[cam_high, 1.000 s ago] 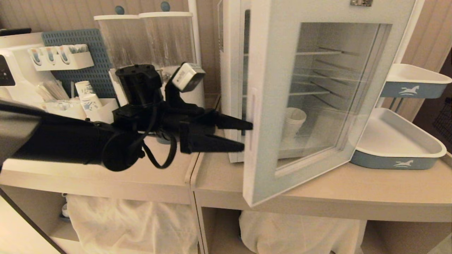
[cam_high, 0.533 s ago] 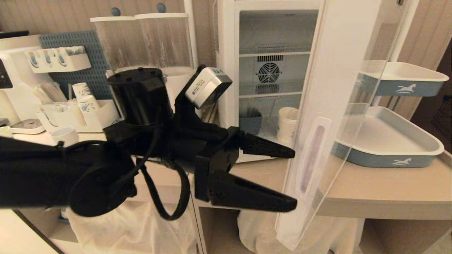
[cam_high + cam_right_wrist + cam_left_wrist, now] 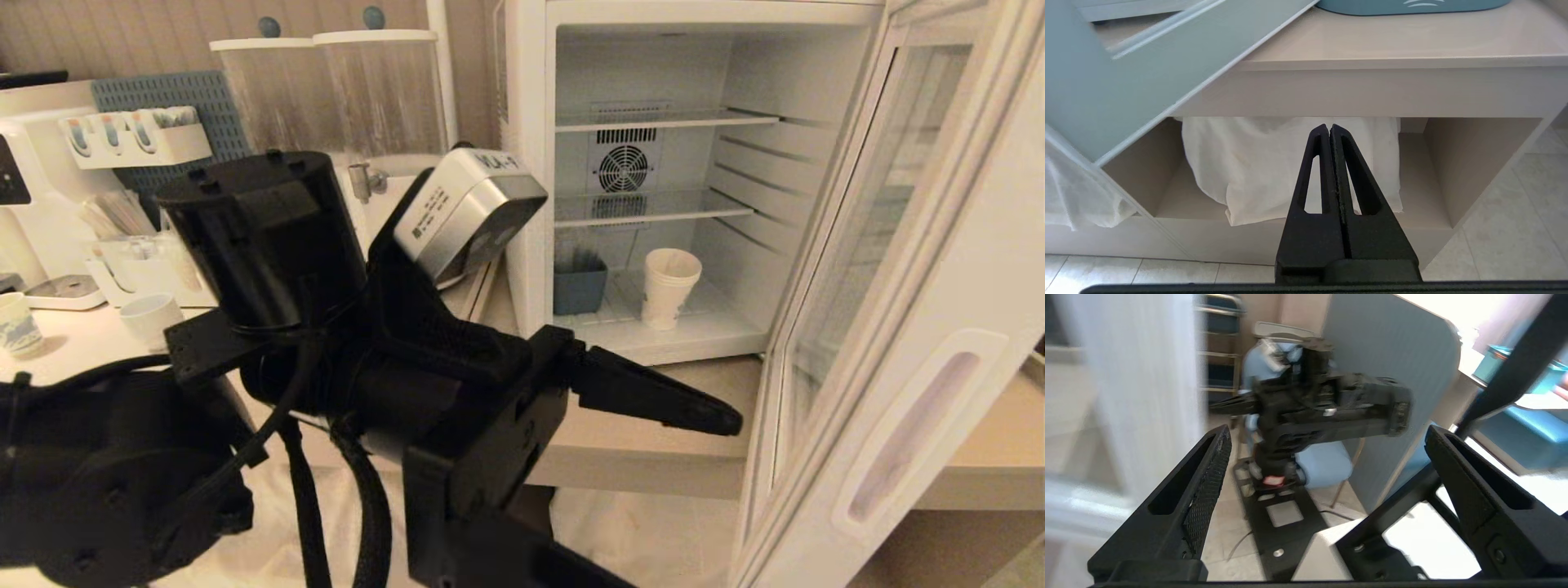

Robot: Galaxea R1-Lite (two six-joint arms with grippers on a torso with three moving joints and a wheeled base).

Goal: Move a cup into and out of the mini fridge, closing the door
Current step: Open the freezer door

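Observation:
The fridge door (image 3: 874, 220) angles in next to the way to the cup. My left gripper should first push the door's inner edge (image 3: 838, 446) further open and then reach for the cup.
The mini fridge (image 3: 531, 163) stands on the counter with its door (image 3: 939, 367) swung wide to the right. The white paper cup (image 3: 669, 287) stands upright on the fridge floor, under the wire shelves. My left gripper (image 3: 1329, 433) is open and empty, large in the foreground in front of the fridge. One of its fingers (image 3: 653, 400) points at the door's inner side; whether it touches I cannot tell, and the other finger runs off the head view's lower edge. My right gripper (image 3: 1329, 127) is shut and empty, parked low before the counter's shelf.
A small blue-grey box (image 3: 580, 287) sits left of the cup inside the fridge. Two clear dispensers (image 3: 326, 90), a squat white cup (image 3: 151, 314) and a patterned cup (image 3: 16, 322) stand on the counter (image 3: 653, 457) at left. White cloth (image 3: 1274, 163) fills the shelf below.
The door has swung from nearly shut to wide open toward the right. My left gripper, still open, has come back toward the camera and slightly higher, following the door.

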